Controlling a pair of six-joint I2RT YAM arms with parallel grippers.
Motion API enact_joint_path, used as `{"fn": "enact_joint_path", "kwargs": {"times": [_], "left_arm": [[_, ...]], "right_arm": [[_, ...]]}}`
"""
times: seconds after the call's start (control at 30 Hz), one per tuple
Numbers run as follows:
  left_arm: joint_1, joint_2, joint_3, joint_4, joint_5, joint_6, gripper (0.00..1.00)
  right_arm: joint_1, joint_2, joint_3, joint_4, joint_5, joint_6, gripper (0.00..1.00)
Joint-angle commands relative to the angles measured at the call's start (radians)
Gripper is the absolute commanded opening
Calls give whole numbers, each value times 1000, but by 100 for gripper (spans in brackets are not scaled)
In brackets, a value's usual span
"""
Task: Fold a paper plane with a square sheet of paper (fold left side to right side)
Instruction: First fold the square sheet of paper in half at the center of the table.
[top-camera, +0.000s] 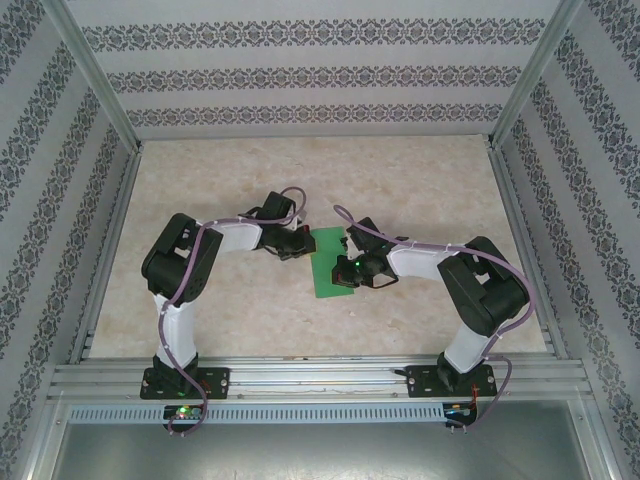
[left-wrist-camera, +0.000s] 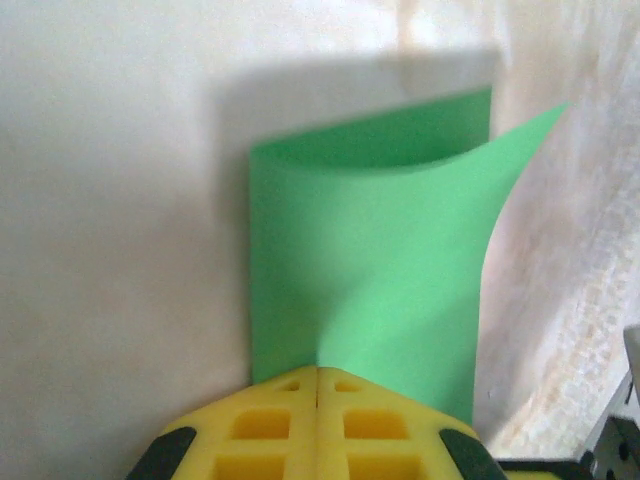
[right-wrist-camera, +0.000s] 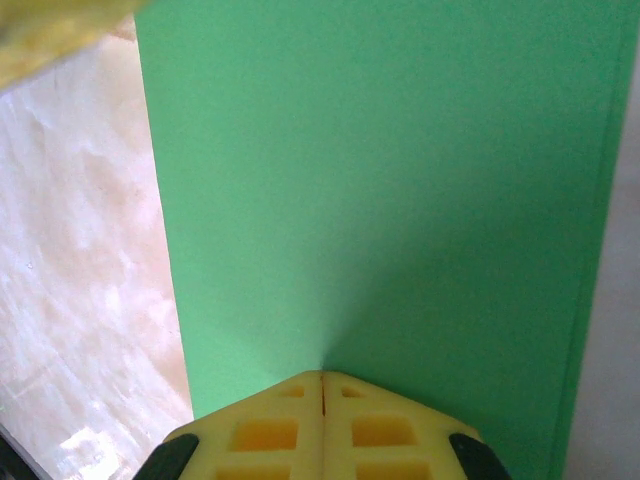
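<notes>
The folded sheet is gaping open at its far end (left-wrist-camera: 385, 142). My left gripper should move back toward that end and press the sheet's crease (left-wrist-camera: 254, 175) flat.
The square sheet of paper (top-camera: 327, 268) is bright green and lies mid-table between my two grippers. My left gripper (top-camera: 303, 243) is at its far left part. In the left wrist view that gripper (left-wrist-camera: 318, 370) is shut on the sheet's folded left side, and the sheet (left-wrist-camera: 370, 260) rises curled, its far right corner bending outward. My right gripper (top-camera: 350, 268) sits over the sheet's right side. In the right wrist view it (right-wrist-camera: 322, 376) is shut, tips against the sheet (right-wrist-camera: 380, 180); whether a layer is pinched is unclear.
The marbled beige table (top-camera: 250, 190) is bounded by aluminium rails (top-camera: 320, 375) at the near edge and patterned walls on three sides. A blurred yellow finger (right-wrist-camera: 50, 40) of the left gripper shows at the upper left of the right wrist view.
</notes>
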Motion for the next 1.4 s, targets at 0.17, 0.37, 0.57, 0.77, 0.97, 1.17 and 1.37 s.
{"fn": "enact_joint_path", "kwargs": {"times": [0.17,0.37,0.57,0.77,0.97,1.17,1.37], "left_arm": [[58,47,67,-35,-127,64,0],[58,-15,47,-32,-121,86,0],[37,-123,-11,-7,-81,93,0],[-15,-128,-1,27,11,61,0],[-29,-24,45,50,15,41,0],[-24,42,72,57,-32,54,0],[4,67,57,80,-92,63,0]], "right_arm": [[7,45,-53,-147,66,-3,0],[7,40,-59,-121,46,17,0],[9,38,-63,-92,32,39,0],[10,49,-65,-86,38,44,0],[11,57,-65,-86,43,44,0],[11,57,-63,-89,44,45,0],[12,57,-73,-92,48,45,0]]}}
